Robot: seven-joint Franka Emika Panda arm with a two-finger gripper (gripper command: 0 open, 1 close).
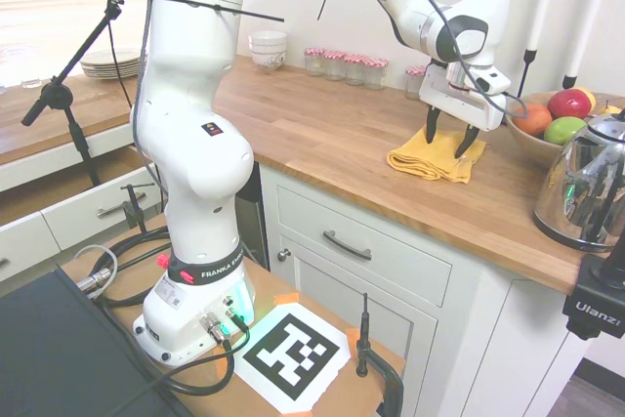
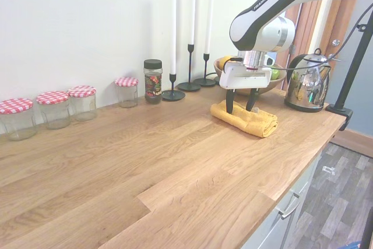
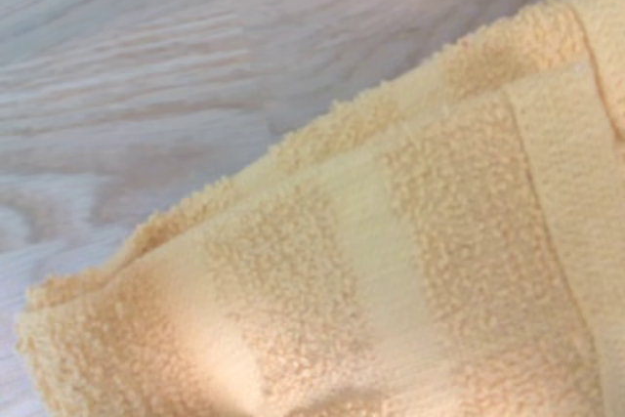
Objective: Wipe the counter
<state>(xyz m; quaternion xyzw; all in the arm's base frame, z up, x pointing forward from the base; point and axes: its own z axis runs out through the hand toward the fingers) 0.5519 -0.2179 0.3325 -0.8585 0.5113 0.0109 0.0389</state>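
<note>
My gripper will drag the folded yellow towel (image 1: 430,156) across the counter, and the towel will slide as one pad, because layers lie closely stacked (image 3: 317,163) along the towel's edge.
A folded yellow towel (image 1: 427,160) (image 2: 258,122) lies on the warm-brown wooden counter (image 1: 312,129) (image 2: 145,161), near its far end. My gripper (image 1: 450,140) (image 2: 240,107) points straight down over the towel's end and is open. Its two dark fingertips (image 2: 229,107) stand apart and reach down to the cloth. Whether they press into it I cannot tell. The wrist view is filled with the towel's (image 3: 391,271) terry weave, with pale counter grain (image 3: 195,65) beside it.
Close behind the towel stand a fruit bowl (image 1: 535,134) (image 2: 274,83) and a steel kettle (image 1: 586,187) (image 2: 306,88). Candlesticks (image 2: 189,83), a spice jar (image 2: 153,81) and several checked-lid jars (image 2: 55,109) (image 1: 344,65) line the wall. Stacked white bowls (image 1: 268,50) sit at the counter's far corner.
</note>
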